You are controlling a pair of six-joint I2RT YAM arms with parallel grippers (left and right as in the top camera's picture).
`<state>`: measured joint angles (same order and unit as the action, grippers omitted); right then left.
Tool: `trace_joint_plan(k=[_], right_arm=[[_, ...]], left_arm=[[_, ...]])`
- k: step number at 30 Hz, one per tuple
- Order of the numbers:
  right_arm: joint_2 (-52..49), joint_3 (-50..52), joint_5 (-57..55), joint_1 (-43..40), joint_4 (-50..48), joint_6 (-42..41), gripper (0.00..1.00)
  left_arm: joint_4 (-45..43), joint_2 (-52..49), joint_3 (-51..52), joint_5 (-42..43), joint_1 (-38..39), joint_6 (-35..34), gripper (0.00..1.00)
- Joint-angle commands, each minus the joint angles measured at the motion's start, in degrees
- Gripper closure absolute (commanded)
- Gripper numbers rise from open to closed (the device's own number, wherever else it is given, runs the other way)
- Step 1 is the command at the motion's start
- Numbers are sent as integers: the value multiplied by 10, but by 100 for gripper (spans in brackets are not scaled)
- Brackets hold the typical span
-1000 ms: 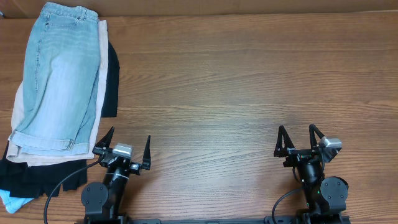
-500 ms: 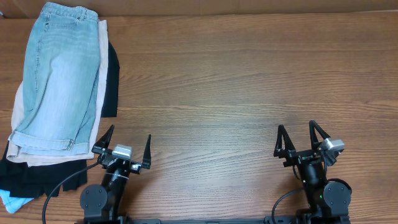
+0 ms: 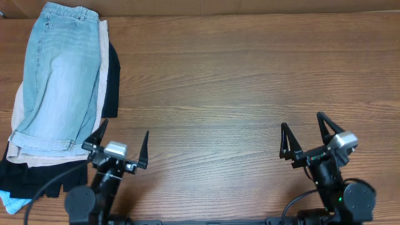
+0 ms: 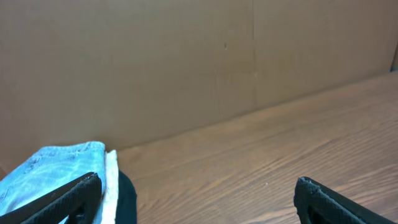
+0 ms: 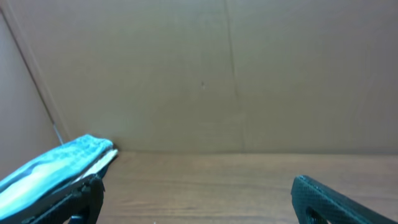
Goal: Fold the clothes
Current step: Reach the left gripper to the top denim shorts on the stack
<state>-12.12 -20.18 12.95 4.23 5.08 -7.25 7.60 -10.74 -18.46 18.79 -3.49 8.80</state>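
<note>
The light blue jeans [image 3: 62, 75] lie on top of the beige garment, so I keep moving my left gripper toward the jeans' long edge [image 3: 96, 74] and close it there.
A stack of folded clothes lies at the table's left edge. Light blue jeans [image 3: 59, 75] are on top, over a beige garment [image 3: 101, 69] and a black garment [image 3: 111, 81]; more black cloth [image 3: 25, 178] and a bit of light blue cloth [image 3: 9, 203] stick out at the front. The jeans also show in the left wrist view [image 4: 50, 171] and the right wrist view [image 5: 56, 165]. My left gripper [image 3: 120, 140] is open and empty, just right of the stack's front corner. My right gripper [image 3: 304, 134] is open and empty at the front right.
A brown cardboard wall [image 4: 186, 62] stands along the back edge of the wooden table [image 3: 237, 81]. It also fills the background of the right wrist view [image 5: 217, 68].
Both arms have risen, so the grippers look larger and wider in the overhead view. The left gripper shifted slightly left, the right slightly right. The clothes have not moved.
</note>
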Motion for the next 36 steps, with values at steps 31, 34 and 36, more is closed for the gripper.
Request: trace_joint_plan(k=[31, 34, 36], right_arm=[[-815, -446, 379, 3, 10, -64, 0], [-858, -446, 350, 6, 6, -83, 0], [-877, -446, 318, 12, 9, -94, 0]], left_arm=[[345, -710, -535, 76, -2, 56, 0], [306, -734, -535, 30, -3, 53, 0], [272, -752, -536, -47, -3, 14, 0]])
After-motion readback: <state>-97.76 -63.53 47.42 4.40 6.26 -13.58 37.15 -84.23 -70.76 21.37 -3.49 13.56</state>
